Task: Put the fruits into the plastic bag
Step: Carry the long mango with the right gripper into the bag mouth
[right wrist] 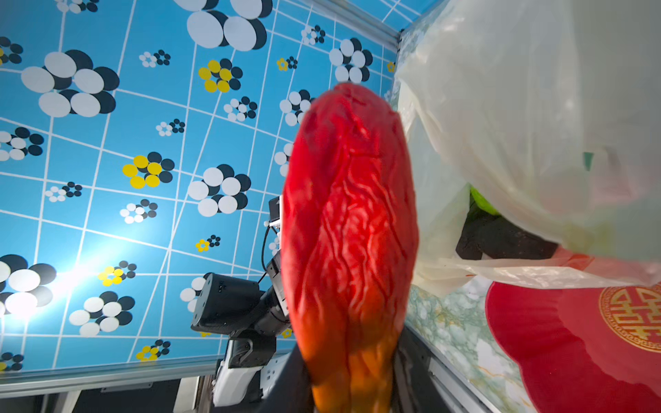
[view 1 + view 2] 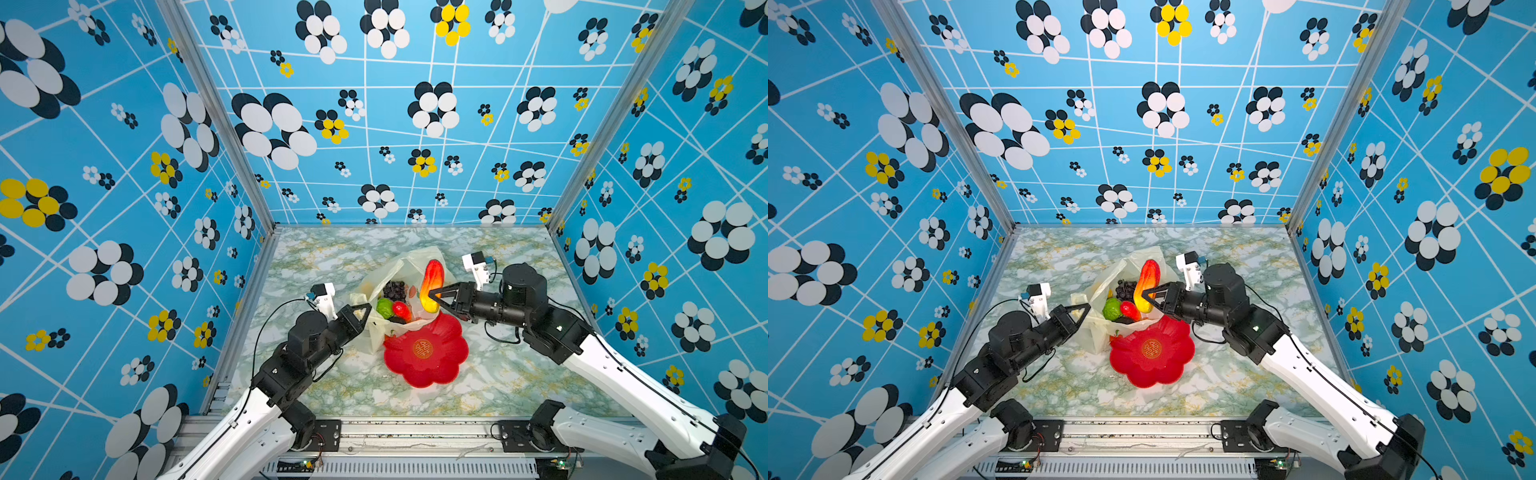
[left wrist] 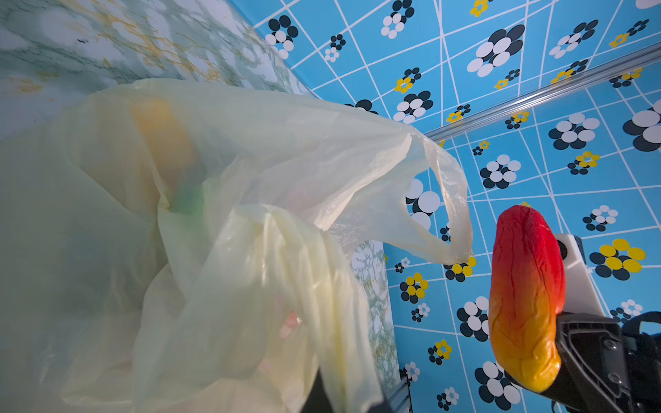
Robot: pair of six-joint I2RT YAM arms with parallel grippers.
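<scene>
My left gripper holds the bag's opening (image 2: 412, 291) wide beside the long mango. My right gripper should keep moving in over the fruits inside (image 2: 397, 305) and let go there.
The cream plastic bag (image 2: 409, 259) (image 2: 1100, 332) (image 3: 250, 150) lies open mid-table. Inside it I see a dark grape bunch (image 2: 395, 289), a green round fruit (image 2: 385, 308) (image 1: 483, 203), a small red mango (image 2: 401, 309) and a dark avocado (image 1: 500, 236). My left gripper (image 2: 368, 309) (image 2: 1087, 308) is shut on the bag's near-left edge, and plastic drapes over its jaws in the left wrist view. My right gripper (image 2: 434, 296) (image 2: 1147, 297) (image 1: 352, 386) is shut on the yellow end of a long red-orange mango (image 2: 432, 278) (image 3: 525, 296) (image 1: 350, 221). That mango stands upright over the bag's right side.
A red flower-shaped plate (image 2: 440, 374) (image 2: 1129, 374) (image 1: 536, 339) lies just in front of the bag, its far rim under the plastic. Blue patterned walls close in the marble-patterned table (image 2: 332, 374) on three sides.
</scene>
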